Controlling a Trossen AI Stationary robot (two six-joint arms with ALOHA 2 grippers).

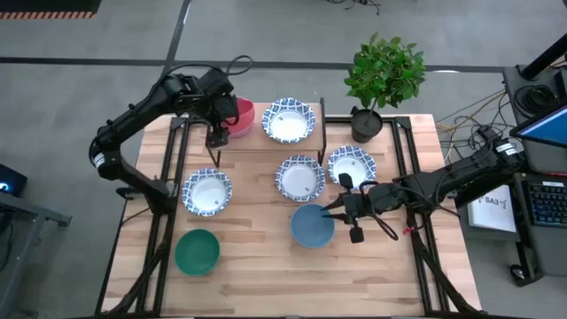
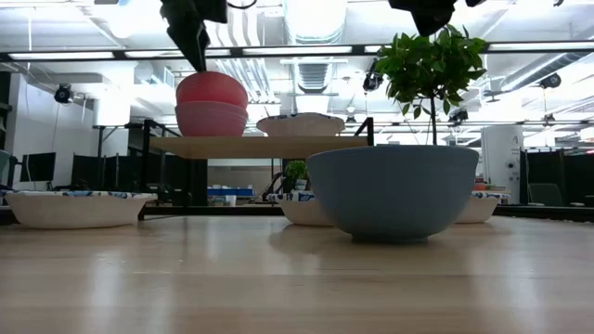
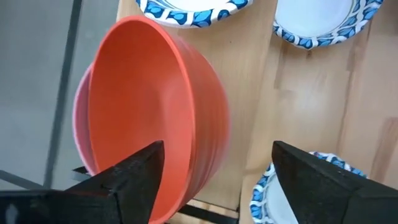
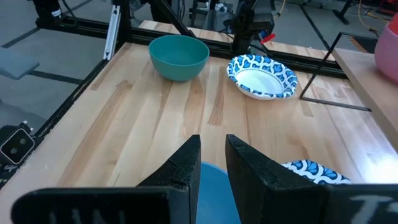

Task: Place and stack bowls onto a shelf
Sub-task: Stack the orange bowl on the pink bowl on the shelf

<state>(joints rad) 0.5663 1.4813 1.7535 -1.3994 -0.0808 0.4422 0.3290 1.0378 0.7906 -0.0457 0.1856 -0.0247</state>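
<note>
The red bowl (image 3: 163, 115) is tilted, and the pink bowl's rim (image 3: 81, 127) shows beside it. The red bowl will tip level and nest when I push.
The shelf (image 1: 259, 143) (image 2: 251, 146) carries a red bowl (image 1: 241, 113) (image 3: 155, 106) lying tilted inside a pink bowl (image 2: 212, 121), with a blue-patterned white bowl (image 1: 288, 120) beside them. My left gripper (image 1: 215, 133) (image 3: 217, 180) is open just above the red bowl, one finger over its hollow and one outside its wall. The blue bowl (image 1: 312, 226) (image 2: 392, 190) stands on the table. My right gripper (image 1: 339, 206) (image 4: 212, 146) hovers above its right rim, fingers a narrow gap apart. The green bowl (image 1: 197, 252) and three patterned bowls (image 1: 207, 191) (image 1: 299, 177) (image 1: 352, 165) stand on the table.
A potted plant (image 1: 383, 75) stands at the table's far right corner, to the right of the shelf. Black frame rails (image 1: 168, 190) run along the table's left and right sides. Bare wood lies along the near edge (image 1: 283, 283).
</note>
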